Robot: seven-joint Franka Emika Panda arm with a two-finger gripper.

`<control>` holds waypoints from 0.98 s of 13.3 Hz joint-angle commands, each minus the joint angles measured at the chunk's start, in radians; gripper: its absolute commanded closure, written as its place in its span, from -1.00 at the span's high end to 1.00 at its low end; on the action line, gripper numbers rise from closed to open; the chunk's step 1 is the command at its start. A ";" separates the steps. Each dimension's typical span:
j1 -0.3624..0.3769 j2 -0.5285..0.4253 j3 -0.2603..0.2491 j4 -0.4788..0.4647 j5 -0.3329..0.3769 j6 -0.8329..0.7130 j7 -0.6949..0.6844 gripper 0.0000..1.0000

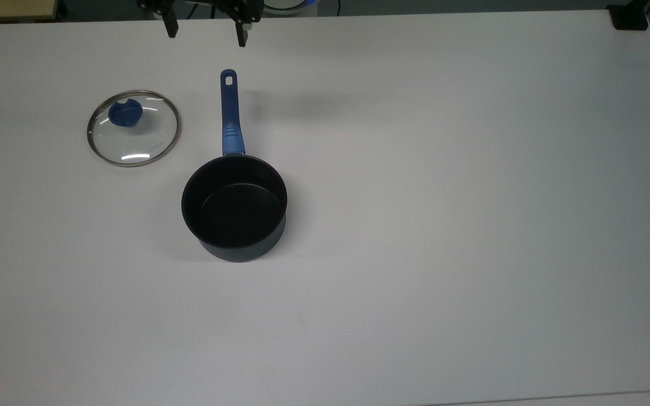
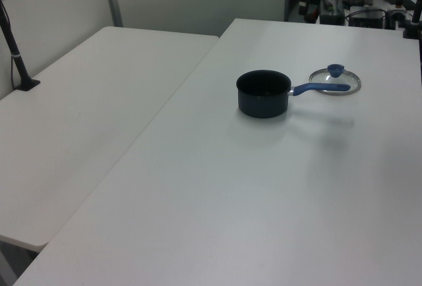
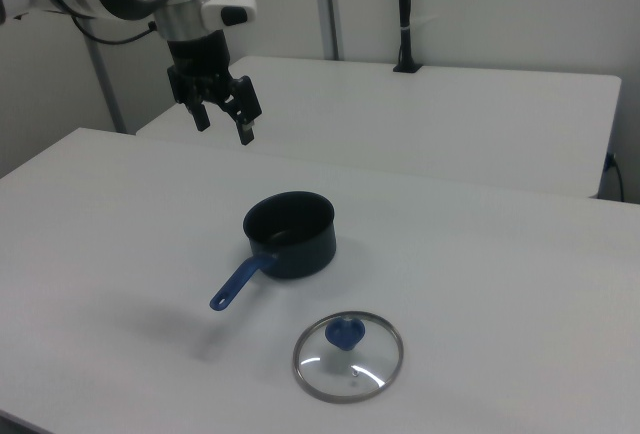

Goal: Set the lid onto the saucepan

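Note:
One small round blue knob (image 2: pixel 335 70) is the only hold on the wide glass lid (image 2: pixel 335 85), so the glass lid will tilt when I carry it.
The saucepan (image 1: pixel 234 208) (image 2: pixel 263 93) (image 3: pixel 290 233) stands uncovered on the white table, black inside, its blue handle (image 1: pixel 229 113) pointing to the top view's top edge. The glass lid (image 1: pixel 133 127) (image 2: pixel 335 80) (image 3: pixel 348 355) with its blue knob (image 1: pixel 124 113) lies flat on the table to the top view's left of the handle, apart from the pan. My gripper (image 1: pixel 205 32) (image 3: pixel 223 124) hangs open and empty high above the table, near the top view's top edge, beyond the handle's end.
The white table (image 1: pixel 443 197) stretches wide to the top view's right and bottom. A second white table (image 2: pixel 86 101) adjoins it on the left view's left. A black post (image 2: pixel 16 58) stands on that table, and dark equipment (image 2: pixel 343 2) sits past the far edge.

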State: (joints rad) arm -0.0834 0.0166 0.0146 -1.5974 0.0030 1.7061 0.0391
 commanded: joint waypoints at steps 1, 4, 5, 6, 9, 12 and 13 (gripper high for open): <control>-0.025 -0.007 -0.080 -0.053 -0.009 -0.017 -0.414 1.00; -0.050 0.017 -0.198 -0.191 -0.081 0.166 -0.519 1.00; -0.068 0.019 -0.218 -0.276 -0.084 0.273 -0.519 1.00; -0.078 0.022 -0.220 -0.329 -0.084 0.347 -0.519 1.00; -0.084 0.075 -0.220 -0.423 -0.086 0.489 -0.519 1.00; -0.084 0.126 -0.220 -0.429 -0.086 0.498 -0.518 1.00; -0.084 0.144 -0.220 -0.429 -0.086 0.503 -0.518 1.00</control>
State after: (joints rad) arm -0.1758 0.1457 -0.2022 -2.0115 -0.0679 2.1866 -0.4752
